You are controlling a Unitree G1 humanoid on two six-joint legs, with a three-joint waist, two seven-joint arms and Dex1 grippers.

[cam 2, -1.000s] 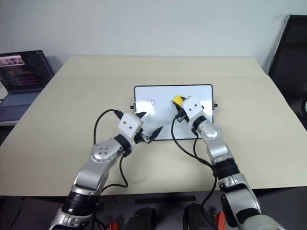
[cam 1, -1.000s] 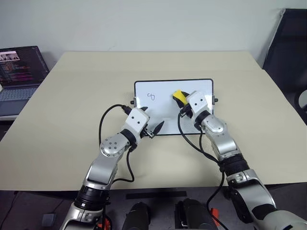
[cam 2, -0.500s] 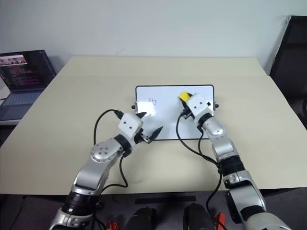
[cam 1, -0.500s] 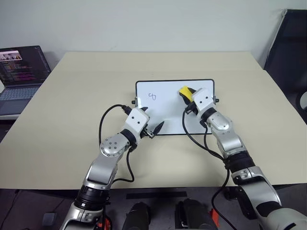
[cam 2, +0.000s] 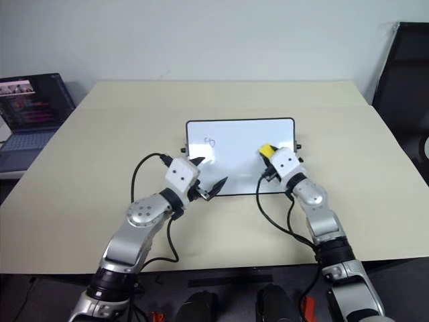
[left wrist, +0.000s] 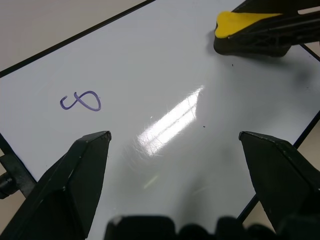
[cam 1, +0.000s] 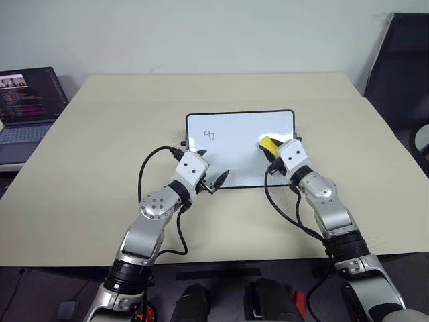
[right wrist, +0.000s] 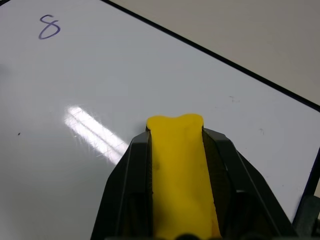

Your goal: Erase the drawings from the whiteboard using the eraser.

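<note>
The eraser rests on a clear part of the whiteboard point(cam 1: 267, 131), away from the looped drawing point(cam 1: 209, 135), so the robot's right gripper should move the eraser over and rub the drawing with it.
The whiteboard point(cam 1: 234, 157) lies flat at the middle of the beige table. One small blue-black looped drawing point(cam 1: 210, 135) sits near its far left corner and also appears as the drawing point(left wrist: 81, 101) and the drawing point(right wrist: 49, 26). The yellow eraser point(cam 1: 267, 143) rests on the board's right part, with my right gripper point(cam 1: 270, 149) shut on it. In the right wrist view the eraser point(right wrist: 181, 170) is clamped between both black fingers. My left gripper point(cam 1: 212, 166) stands wide open over the board's near left edge, holding nothing.
An open laptop point(cam 1: 27, 100) stands at the table's far left corner. A dark chair point(cam 1: 402, 67) is beyond the right edge. A bright glare patch point(left wrist: 170, 120) lies on the board's middle. Bare tabletop point(cam 1: 100, 141) surrounds the board.
My right gripper has slid the eraser rightward and slightly nearer across the board, from its middle to its right part. The left arm has held still.
</note>
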